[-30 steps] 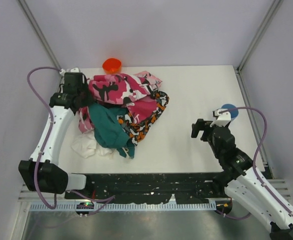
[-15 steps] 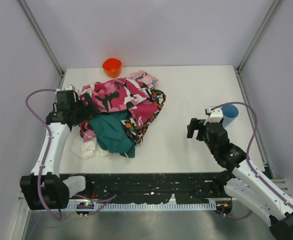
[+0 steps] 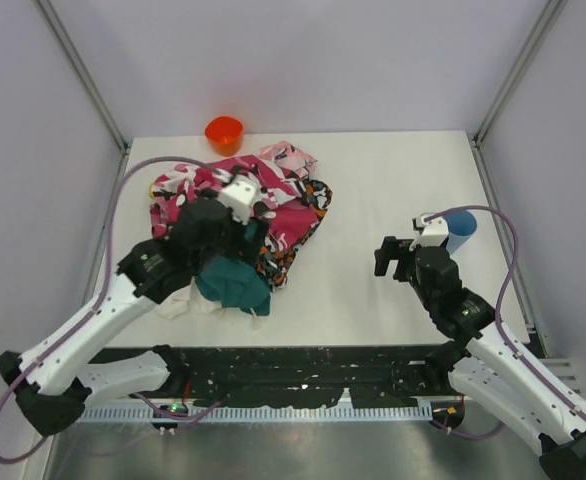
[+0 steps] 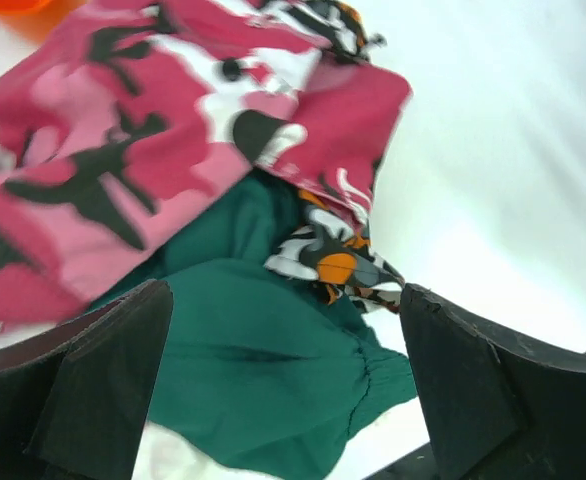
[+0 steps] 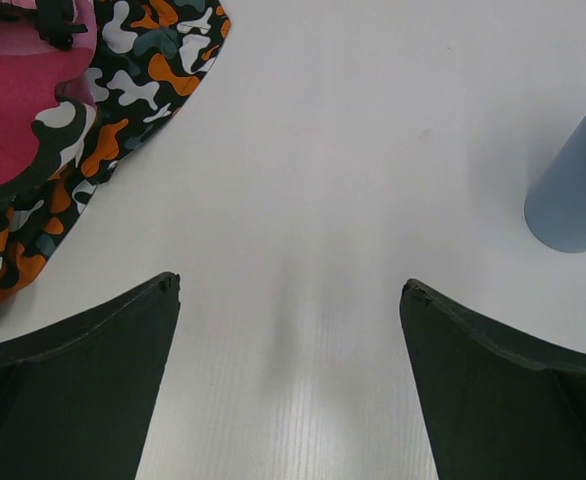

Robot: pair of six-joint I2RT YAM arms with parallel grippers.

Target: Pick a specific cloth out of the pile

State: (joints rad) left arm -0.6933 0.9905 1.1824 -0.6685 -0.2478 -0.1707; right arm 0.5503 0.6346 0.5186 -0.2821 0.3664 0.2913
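Observation:
The pink camouflage cloth's near corner (image 4: 347, 192) is lying uncovered over the patterned piece of cloth, so the robot's left gripper should go on moving toward that corner until its fingers close on it.
The pile (image 3: 273, 215) lies on the left half of the table: pink camouflage (image 3: 178, 188) on top, dark teal (image 3: 235, 286) in front, an orange-black-white patterned piece (image 3: 281, 260) on the right and white (image 3: 176, 306) at the near left. No plain bright red cloth shows; it is hidden. My left gripper (image 3: 235, 240) hangs open over the pile. In the left wrist view the teal cloth (image 4: 263, 370) lies below the open left gripper (image 4: 285, 300), with nothing held. My right gripper (image 3: 391, 258) stands open above bare table (image 5: 291, 285), right of the pile.
An orange cup (image 3: 224, 131) stands at the back edge behind the pile. A blue cup (image 3: 461, 228) stands beside my right wrist, also in the right wrist view (image 5: 578, 190). Grey walls close in the table on three sides.
My left gripper has opened and let go of the pink camouflage cloth, which dropped back on the pile. The left arm swung from the table's left edge to over the pile.

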